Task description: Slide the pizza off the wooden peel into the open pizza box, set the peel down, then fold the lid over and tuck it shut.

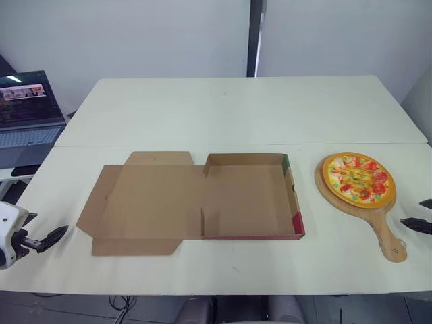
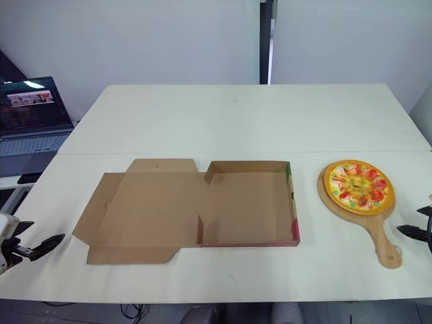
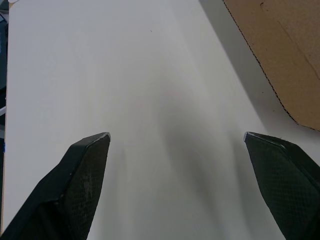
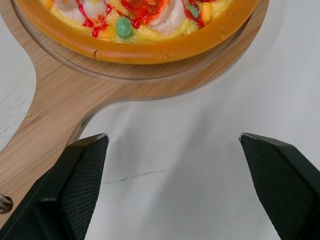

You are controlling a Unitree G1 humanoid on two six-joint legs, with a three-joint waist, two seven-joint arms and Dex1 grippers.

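Observation:
The pizza (image 1: 359, 179) will come loose whole and flat when I slide it off the peel, because a dark gap shows under the orange rim.
A colourful pizza (image 1: 358, 179) lies on a round wooden peel (image 1: 383, 233) at the table's right, handle pointing toward the front edge. The brown pizza box (image 1: 246, 199) sits open in the middle, its lid (image 1: 155, 202) spread flat to the left. My right gripper (image 1: 413, 212) is open just right of the peel's handle, low over the table; in the right wrist view the pizza (image 4: 150, 20) and peel (image 4: 55, 115) lie straight ahead of it. My left gripper (image 1: 44, 228) is open at the front left, apart from the lid's corner (image 3: 285, 55).
The white table (image 1: 236, 108) stretches far behind the box. An open laptop (image 1: 27, 111) stands on a lower surface off the table's left side. The table's front edge runs just below the box and the peel handle.

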